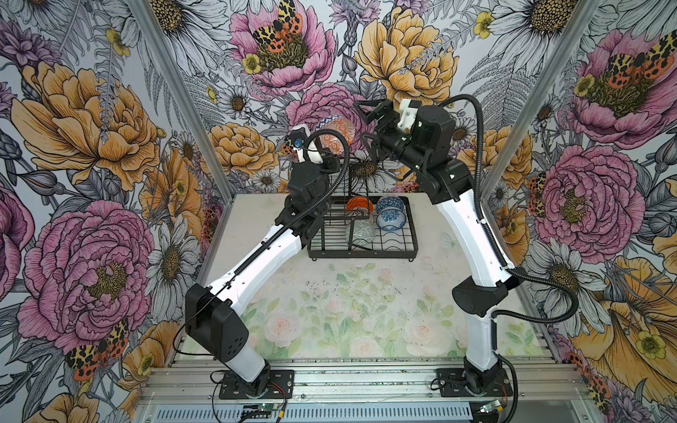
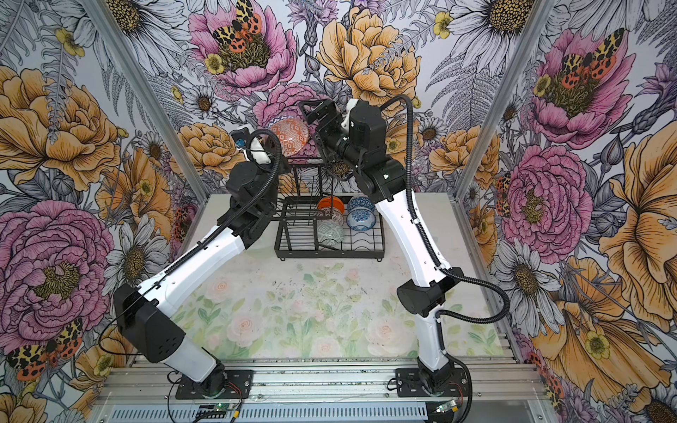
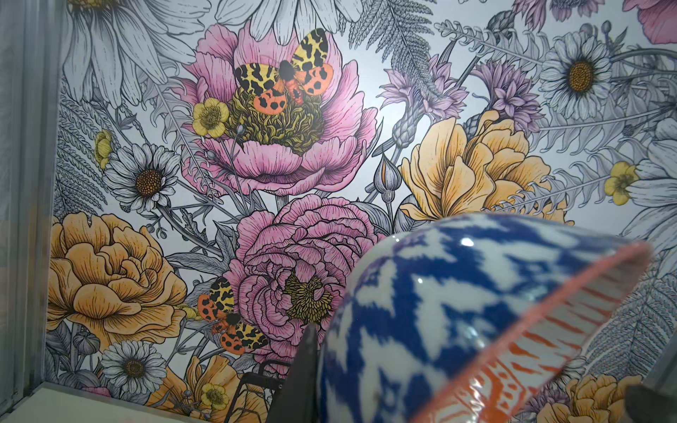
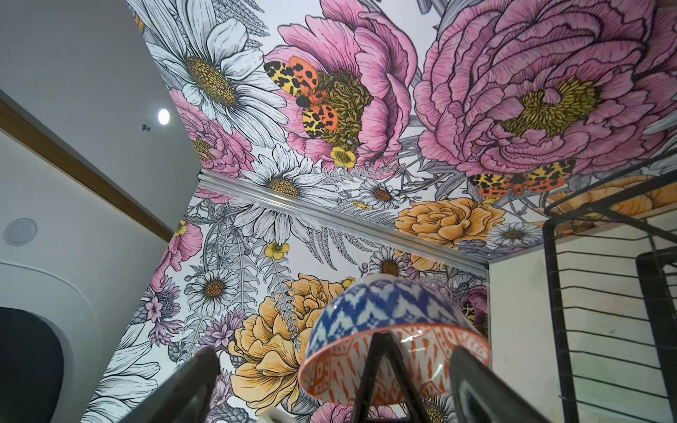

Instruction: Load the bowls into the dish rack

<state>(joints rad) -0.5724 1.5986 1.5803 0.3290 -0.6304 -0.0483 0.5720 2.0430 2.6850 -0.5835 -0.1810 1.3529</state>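
My right gripper should take hold of the bowl's free rim point(image 2: 304, 133), because my left gripper is holding the bowl over the raised level, far from the rack's open slots point(image 2: 365, 241).
High above the dish rack point(image 1: 362, 249) point(image 2: 329, 250), my left gripper point(image 1: 319, 147) point(image 2: 270, 145) point(image 3: 319, 370) is shut on the rim of a bowl point(image 1: 335, 134) point(image 2: 290, 137) point(image 3: 458, 311) point(image 4: 388, 311). This bowl is blue and white outside and orange patterned inside, and it is tilted on its side. One left finger point(image 4: 381, 366) shows inside it. Beside the bowl's right, my right gripper point(image 1: 363, 124) point(image 2: 311, 124) point(image 4: 333, 399) is open and holds nothing. In the rack lie an orange bowl point(image 1: 358, 203), a blue geometric bowl point(image 1: 391, 204), a blue-white floral bowl point(image 1: 389, 222) and a grey-green bowl point(image 1: 359, 233).
The rack's raised wire tier point(image 1: 339, 190) point(image 4: 604, 293) stands at its back left, under the held bowl. Floral walls close in on three sides. A pale floral mat point(image 1: 348, 311) covers the table in front of the rack, between the two arm bases.
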